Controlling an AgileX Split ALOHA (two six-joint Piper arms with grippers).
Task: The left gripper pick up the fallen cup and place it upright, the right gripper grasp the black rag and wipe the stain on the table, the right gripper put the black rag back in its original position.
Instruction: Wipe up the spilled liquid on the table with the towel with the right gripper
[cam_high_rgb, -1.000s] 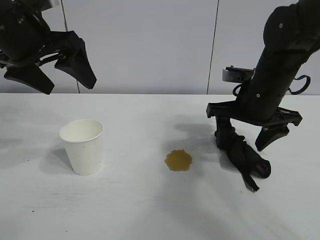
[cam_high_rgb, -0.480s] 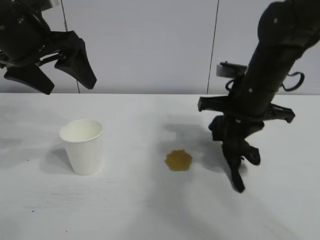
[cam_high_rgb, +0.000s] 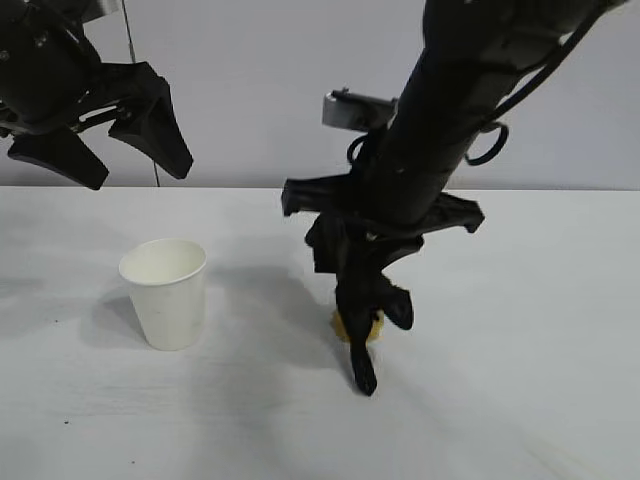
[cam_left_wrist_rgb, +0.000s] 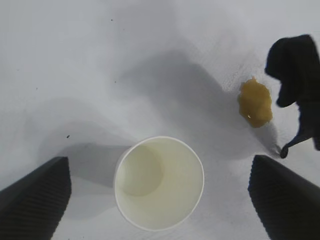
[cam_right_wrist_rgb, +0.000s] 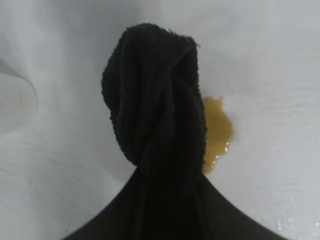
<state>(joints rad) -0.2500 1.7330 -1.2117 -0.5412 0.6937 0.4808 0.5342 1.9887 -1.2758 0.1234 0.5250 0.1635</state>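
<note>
The black rag is hanging, and the yellowish-brown stain can be seen past its edge (cam_right_wrist_rgb: 203, 117). I should move the rag back over the stain (cam_left_wrist_rgb: 255, 102) with my right gripper and press down.
The white paper cup (cam_high_rgb: 165, 292) stands upright on the white table (cam_high_rgb: 520, 400) at the left; it also shows from above in the left wrist view (cam_left_wrist_rgb: 159, 182). My left gripper (cam_high_rgb: 118, 150) hangs open and empty high above the cup. My right gripper (cam_high_rgb: 362, 262) is shut on the black rag (cam_high_rgb: 367, 320), which dangles down over the yellowish-brown stain (cam_high_rgb: 345, 327). In the right wrist view the rag (cam_right_wrist_rgb: 157, 125) covers most of the stain (cam_right_wrist_rgb: 218, 131). The left wrist view shows the stain (cam_left_wrist_rgb: 255, 102) with the rag (cam_left_wrist_rgb: 295, 75) beside it.
A grey panelled wall (cam_high_rgb: 270, 90) stands behind the table. The right arm (cam_high_rgb: 470, 90) leans over the table's middle.
My right gripper has lifted the black rag from the right of the table and carried it left, until it hangs over the stain. The left gripper and cup have not moved.
</note>
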